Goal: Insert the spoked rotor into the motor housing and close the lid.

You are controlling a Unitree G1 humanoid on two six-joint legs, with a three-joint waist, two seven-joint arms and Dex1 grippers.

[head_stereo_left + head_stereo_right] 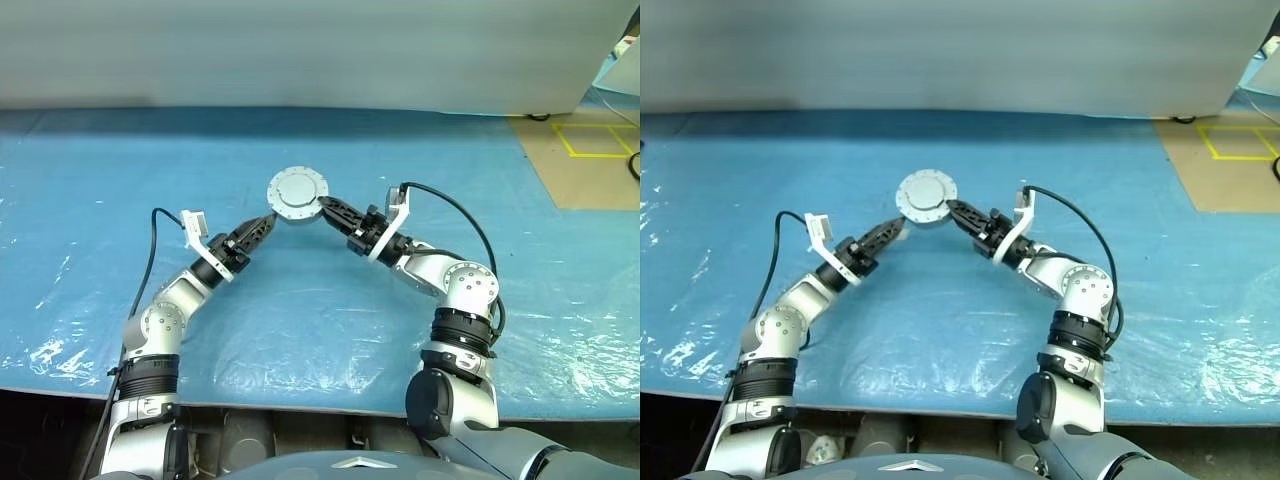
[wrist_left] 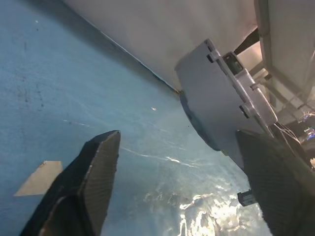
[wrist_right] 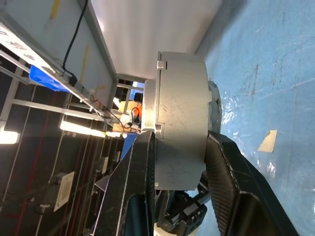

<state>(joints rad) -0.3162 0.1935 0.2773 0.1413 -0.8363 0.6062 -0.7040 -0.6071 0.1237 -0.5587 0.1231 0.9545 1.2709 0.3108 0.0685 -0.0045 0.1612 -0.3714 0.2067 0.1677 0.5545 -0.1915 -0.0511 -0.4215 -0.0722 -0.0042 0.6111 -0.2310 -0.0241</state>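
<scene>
The lid's tabs (image 2: pixel 245 110) are in their notches along the motor housing's rim, so the lid will stay shut on the motor housing when I carry it away.
A thick round silver-grey unit hangs above the blue table, its smooth lid (image 1: pixel 297 193) facing up toward me. In the right wrist view it is a stout grey cylinder, the motor housing (image 3: pixel 179 128) with the lid seated on it. My right gripper (image 1: pixel 327 205) is shut on its rim from the right, one finger on each flat face. Just left of the unit, my left gripper (image 1: pixel 266 224) is open, its fingertips (image 2: pixel 106 147) spread wide and touching nothing; the housing (image 2: pixel 216 98) sits edge-on beyond them. The spoked rotor is hidden.
Blue plastic sheeting covers the table (image 1: pixel 300 320), wrinkled and glossy near the front edge. A pale wall (image 1: pixel 300 50) runs along the back. A brown board with yellow tape (image 1: pixel 590 150) lies at the far right. A small tan scrap (image 2: pixel 37 179) lies on the sheet.
</scene>
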